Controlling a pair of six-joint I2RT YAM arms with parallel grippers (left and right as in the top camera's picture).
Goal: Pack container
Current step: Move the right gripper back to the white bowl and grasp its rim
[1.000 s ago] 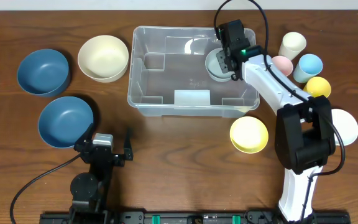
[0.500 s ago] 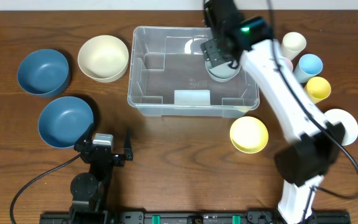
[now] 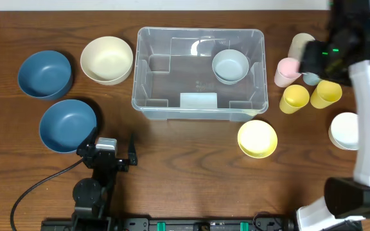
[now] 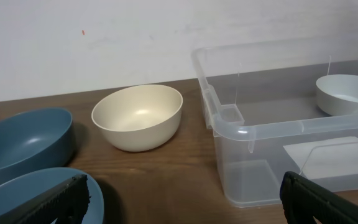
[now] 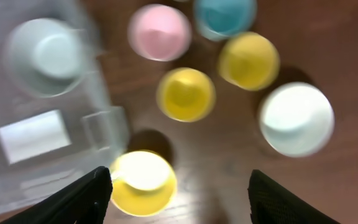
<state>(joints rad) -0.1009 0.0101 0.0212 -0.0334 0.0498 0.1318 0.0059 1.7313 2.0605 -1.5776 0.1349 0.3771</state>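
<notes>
I should keep my right gripper moving, because the white bowl [image 3: 345,131] stands clear of the yellow cups. I need to go on toward its rim [image 5: 321,145], away from the cups, until my fingers straddle it.
The clear plastic container [image 3: 172,102] stands at the table's middle back. A pale grey-blue bowl [image 3: 230,66] sits inside it at the back right. My right gripper [image 3: 326,51] hangs high over the cups to the right of the container, open and empty. In the right wrist view the right gripper [image 5: 180,183] looks down on the pale bowl [image 5: 45,46] and the container [image 5: 104,127], blurred. My left gripper [image 3: 112,142] rests at the front left, open and empty. In the left wrist view the left gripper [image 4: 185,208] faces the container [image 4: 253,180].
A cream bowl [image 3: 106,59] and two blue bowls [image 3: 44,74] [image 3: 68,125] sit left of the container. A yellow bowl [image 3: 257,138] sits before its right corner. A pink cup [image 3: 286,72], two yellow cups [image 3: 294,99] [image 3: 326,94], a cream cup [image 3: 300,43] and a white bowl [image 3: 349,130] stand right.
My right gripper has let go of the pale bowl inside the container, risen and swung right over the cups. The left arm has not moved.
</notes>
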